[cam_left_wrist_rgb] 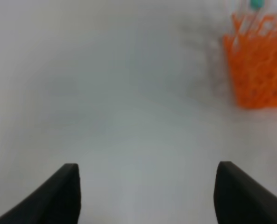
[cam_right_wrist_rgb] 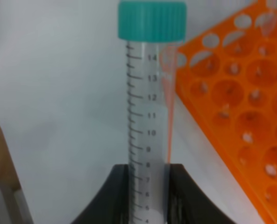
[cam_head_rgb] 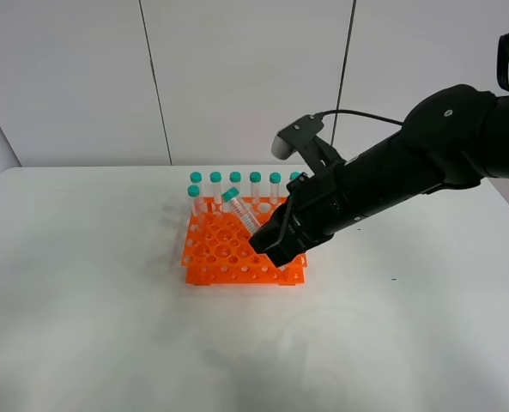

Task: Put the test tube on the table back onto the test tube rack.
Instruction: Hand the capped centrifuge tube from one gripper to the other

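Note:
Next, my left gripper takes the test tube by its teal cap point(cam_head_rgb: 230, 195), since my right gripper covers the test tube's lower end point(cam_right_wrist_rgb: 148, 198), which must go into the rack.
My right gripper point(cam_head_rgb: 267, 243) is shut on the test tube point(cam_head_rgb: 241, 212), a clear tube with a teal cap that it holds tilted above the orange test tube rack point(cam_head_rgb: 228, 253). The cap leans toward the rack's back left. Seen from the right wrist, the tube point(cam_right_wrist_rgb: 147, 93) rises from between the black fingers point(cam_right_wrist_rgb: 117, 191), with the rack point(cam_right_wrist_rgb: 236, 102) beside it. Over the bare white table point(cam_left_wrist_rgb: 129, 93) my left gripper point(cam_left_wrist_rgb: 147, 165) stands open with nothing in it. The left arm does not show in the exterior view.
Several teal-capped tubes point(cam_head_rgb: 235, 184) stand upright along the rack's back row. In the left wrist view, the rack point(cam_left_wrist_rgb: 259, 70) is off to one side, with a teal cap point(cam_left_wrist_rgb: 256, 4) above it. White table point(cam_head_rgb: 82, 300) surrounds the rack.

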